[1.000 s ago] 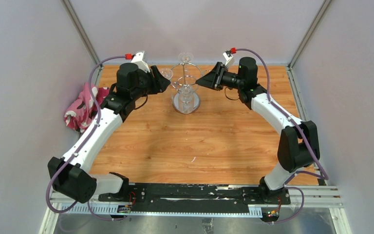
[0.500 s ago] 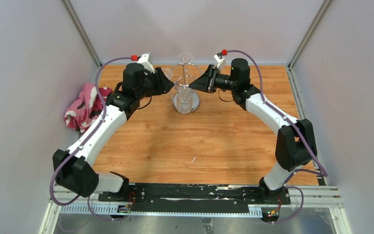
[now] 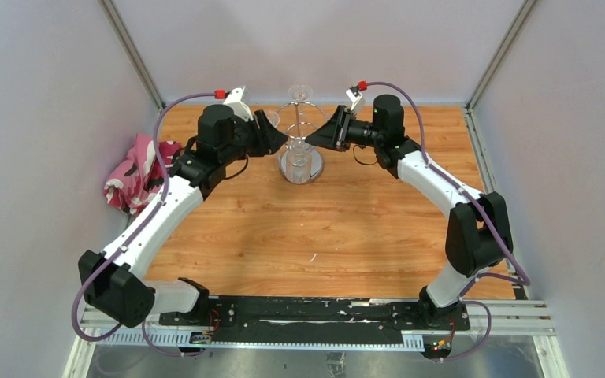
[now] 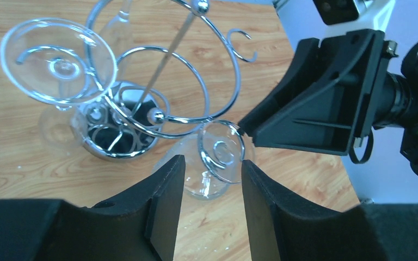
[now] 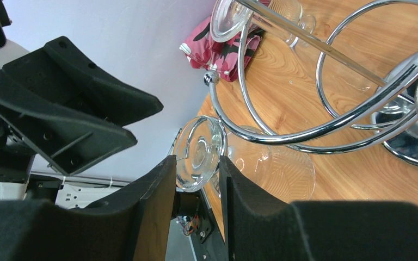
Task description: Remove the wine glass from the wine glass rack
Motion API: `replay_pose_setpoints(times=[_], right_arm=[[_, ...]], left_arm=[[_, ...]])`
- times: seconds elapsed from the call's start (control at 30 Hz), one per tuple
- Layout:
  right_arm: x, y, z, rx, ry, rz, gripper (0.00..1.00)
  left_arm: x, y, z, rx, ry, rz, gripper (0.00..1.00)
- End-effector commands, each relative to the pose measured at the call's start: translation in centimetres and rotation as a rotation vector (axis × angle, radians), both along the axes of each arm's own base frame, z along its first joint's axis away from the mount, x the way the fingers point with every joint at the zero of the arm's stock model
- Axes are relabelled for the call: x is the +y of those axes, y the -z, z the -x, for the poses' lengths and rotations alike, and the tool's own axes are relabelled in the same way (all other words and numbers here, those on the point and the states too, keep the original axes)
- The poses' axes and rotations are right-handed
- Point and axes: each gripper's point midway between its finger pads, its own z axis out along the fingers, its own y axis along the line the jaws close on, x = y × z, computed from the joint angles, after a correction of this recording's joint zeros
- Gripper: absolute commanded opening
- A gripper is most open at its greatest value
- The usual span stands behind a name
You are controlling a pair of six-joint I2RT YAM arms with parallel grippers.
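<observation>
My left gripper should first move up to the foot's free edge (image 4: 202, 150), since the wine glass's foot (image 4: 224, 153) sits in the wire ring and only my right gripper is at it.
The chrome wine glass rack (image 3: 300, 168) stands at the back middle of the wooden table, with clear wine glasses hanging upside down in its rings. My left gripper (image 3: 280, 139) is open just left of it. In the left wrist view its fingers (image 4: 168, 185) flank a hanging wine glass (image 4: 209, 176) whose foot sits in a wire ring, without touching it. My right gripper (image 3: 318, 136) is partly open just right of the rack. In the right wrist view that glass foot (image 5: 198, 152) lies at its fingertips (image 5: 160, 182), and the bowl (image 5: 277, 168) hangs beyond. Another glass (image 4: 57, 60) hangs further off.
A pink patterned cloth (image 3: 134, 175) lies at the table's left edge and also shows in the right wrist view (image 5: 223, 49). Grey walls and metal corner posts close the back and sides. The rack's wire rings (image 5: 326, 128) curve close around both grippers.
Both grippers have closed in on the rack from either side. The left one moved right, the right one moved left, and they now face each other across one hanging glass.
</observation>
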Motion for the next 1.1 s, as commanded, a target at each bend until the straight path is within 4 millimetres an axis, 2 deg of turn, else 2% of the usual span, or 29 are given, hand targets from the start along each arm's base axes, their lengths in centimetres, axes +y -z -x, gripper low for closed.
replay_pose_setpoints(times=[0.0,0.13,0.2,0.43,0.57,1.07], right_arm=[[0.6,0.4,0.9,0.001,-0.030,0.010,0.39],[0.5,0.8,1.0,0.008,-0.028,0.017,0.39],[0.4,0.7,1.1,0.006,-0.026,0.016,0.39],[0.2,0.5,1.0,0.006,-0.022,0.006,0.36],[0.2,0.0,1.1,-0.002,-0.021,-0.001,0.34],[-0.2,-1.3,1.2,-0.021,-0.023,-0.012,0.29]], left_arm=[[-1.4,1.3,0.8,0.021,0.037,-0.004,0.48],[-2.6,3.1,0.7,0.061,0.062,-0.017,0.47],[-3.0,3.4,0.7,0.065,0.074,-0.017,0.47],[-3.3,3.0,0.8,0.053,0.084,-0.017,0.47],[-2.9,2.4,1.1,0.040,0.077,-0.025,0.47],[-2.1,2.0,1.6,0.026,0.063,-0.045,0.45]])
